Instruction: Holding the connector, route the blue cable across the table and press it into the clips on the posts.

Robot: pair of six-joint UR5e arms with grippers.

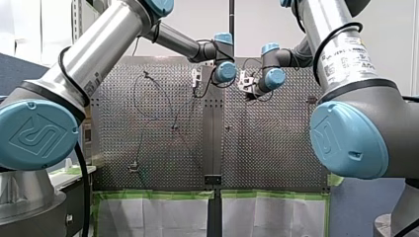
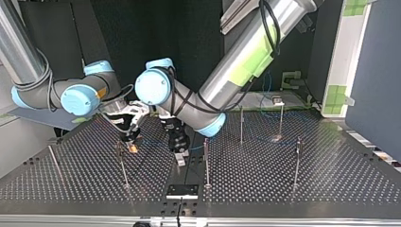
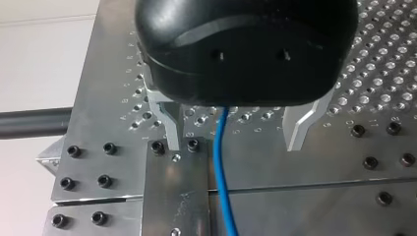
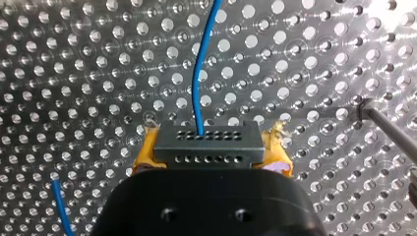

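Observation:
The blue cable (image 4: 209,33) comes out of the connector in a loose bow (image 4: 195,86), so it will swing over and become almost straight when I pull it along.
In the right wrist view my right gripper (image 4: 211,160) is shut on a grey connector (image 4: 206,140), with its yellow pads (image 4: 146,153) on either side. The blue cable (image 4: 199,73) leaves the connector and runs ahead over the perforated table. In the left wrist view my left gripper (image 3: 236,142) is open, its metal fingers (image 3: 172,129) wide apart just above the table. The blue cable (image 3: 223,187) passes between them, touching neither. In the top view the two grippers hang close together near the table's middle, my right gripper (image 2: 131,139) at the left and my left gripper (image 2: 178,150) at the right.
Several thin posts stand on the table; the nearest are one (image 2: 122,163) beside my right gripper and one (image 2: 206,161) beside my left. More posts (image 2: 281,118) stand at the top view's right. A bolted plate (image 3: 174,196) lies under my left gripper.

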